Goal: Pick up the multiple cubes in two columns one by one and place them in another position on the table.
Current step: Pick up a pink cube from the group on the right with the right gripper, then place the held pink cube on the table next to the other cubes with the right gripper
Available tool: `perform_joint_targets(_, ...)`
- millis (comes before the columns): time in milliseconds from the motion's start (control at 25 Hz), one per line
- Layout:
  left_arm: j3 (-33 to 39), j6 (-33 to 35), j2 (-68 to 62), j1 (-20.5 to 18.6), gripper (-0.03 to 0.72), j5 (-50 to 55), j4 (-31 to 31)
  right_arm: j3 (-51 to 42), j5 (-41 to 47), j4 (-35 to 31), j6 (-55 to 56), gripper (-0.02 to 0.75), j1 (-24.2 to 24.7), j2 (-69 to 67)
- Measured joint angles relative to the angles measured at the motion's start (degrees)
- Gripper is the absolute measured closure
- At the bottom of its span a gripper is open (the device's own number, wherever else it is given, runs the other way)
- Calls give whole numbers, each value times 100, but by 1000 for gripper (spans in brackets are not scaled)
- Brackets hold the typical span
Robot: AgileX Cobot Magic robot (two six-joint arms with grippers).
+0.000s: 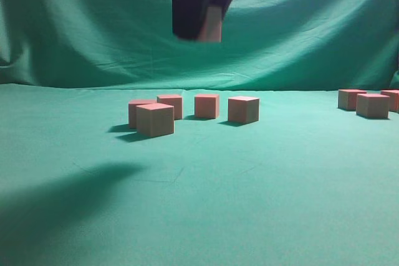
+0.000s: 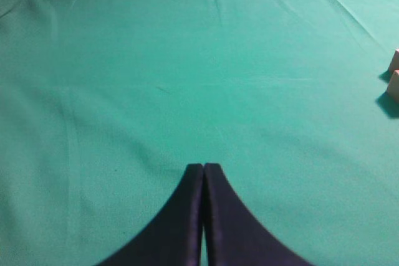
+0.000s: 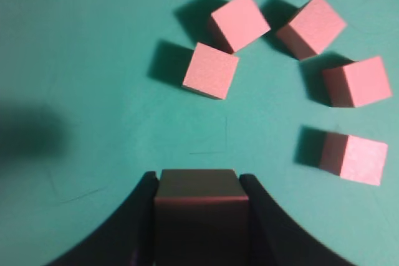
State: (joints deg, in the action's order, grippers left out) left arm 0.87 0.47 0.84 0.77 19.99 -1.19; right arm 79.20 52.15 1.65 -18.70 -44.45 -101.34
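Note:
The clamped cube [image 1: 211, 24] should keep going down in my right gripper toward the open cloth [image 1: 193, 134] beside the loose cubes until it rests there. My right gripper should then let go of it, because that spot is free.
My right gripper [image 1: 198, 32] hangs high over the middle of the table [image 1: 262, 197], shut on one cube [image 1: 212, 26]. In the right wrist view the gripper [image 3: 198, 182] clamps this cube [image 3: 199, 216] on both sides, dark in shadow. Below it lie several loose salmon cubes [image 3: 211, 70] in a rough arc; in the exterior view they form a cluster [image 1: 154, 119] at mid-table. My left gripper [image 2: 203, 169] is shut and empty above bare cloth, with two cubes [image 2: 394, 85] at that view's right edge.
Three more cubes [image 1: 373, 105] sit together at the far right of the table. A draped green backdrop [image 1: 93, 29] rises behind the table. A dark shadow [image 1: 56, 204] falls on the cloth at the front left.

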Motion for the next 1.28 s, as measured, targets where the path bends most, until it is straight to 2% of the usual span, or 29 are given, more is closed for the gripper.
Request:
perform_joint_targets(440, 0, 0, 0, 0, 688, 0, 0, 0, -438, 368, -45, 479, -13, -856)
perform_joint_targets(1280, 0, 0, 0, 0, 688, 0, 0, 0, -823, 395, 291, 479, 21, -1316)
